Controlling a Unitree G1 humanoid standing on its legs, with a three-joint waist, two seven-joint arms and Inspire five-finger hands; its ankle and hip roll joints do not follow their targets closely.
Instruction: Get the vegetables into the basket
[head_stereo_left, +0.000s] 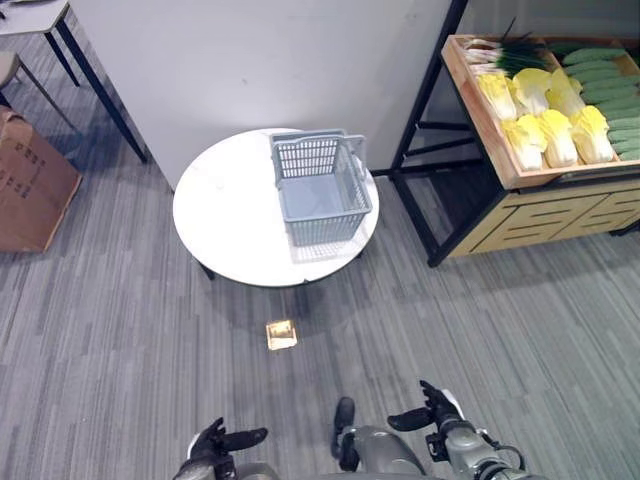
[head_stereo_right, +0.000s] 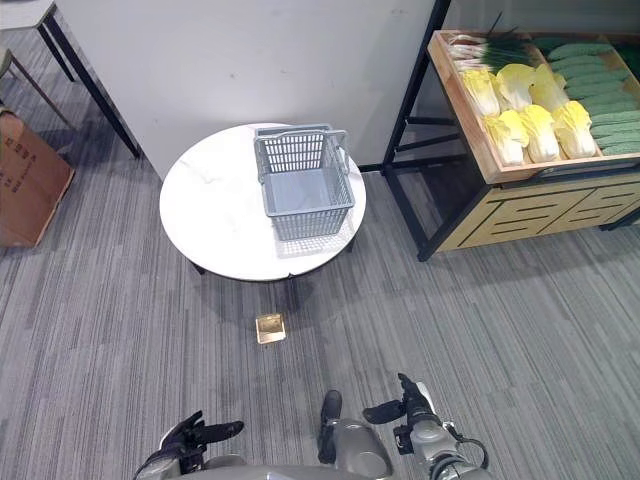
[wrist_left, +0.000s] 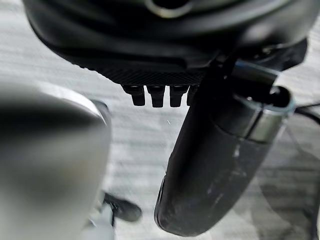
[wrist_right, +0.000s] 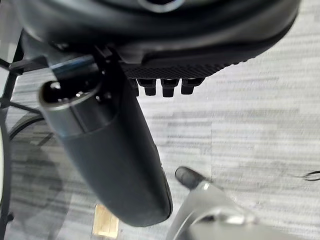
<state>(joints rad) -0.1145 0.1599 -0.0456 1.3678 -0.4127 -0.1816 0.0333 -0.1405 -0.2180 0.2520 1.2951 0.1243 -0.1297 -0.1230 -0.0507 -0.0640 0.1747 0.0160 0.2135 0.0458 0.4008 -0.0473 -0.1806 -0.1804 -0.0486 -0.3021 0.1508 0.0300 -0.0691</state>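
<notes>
The basket handle's arms (head_stereo_left: 360, 162) are joined to the basket's opposite sides, so when I lift the handle, the grey basket (head_stereo_left: 319, 195) will hang below it with its opening facing up.
A grey plastic basket (head_stereo_left: 320, 187) stands empty on a round white table (head_stereo_left: 225, 215), its handle standing upright. To the right, a wooden shelf crate (head_stereo_left: 478, 105) holds yellow-green cabbages (head_stereo_left: 545, 120), green cucumbers (head_stereo_left: 610, 90) and spring onions (head_stereo_left: 500, 52). My left hand (head_stereo_left: 215, 442) hangs low at the lower left, fingers straight, holding nothing. My right hand (head_stereo_left: 430, 410) hangs low at the lower right, open and empty too. Both are far from the basket and the vegetables.
A black metal frame (head_stereo_left: 420, 120) carries the wooden shelf (head_stereo_left: 545, 215). A cardboard box (head_stereo_left: 30, 180) stands at the left, by a table leg (head_stereo_left: 95, 85). A small brass floor plate (head_stereo_left: 281, 334) lies in the grey carpet in front of the round table. A white wall panel (head_stereo_left: 260, 60) rises behind it.
</notes>
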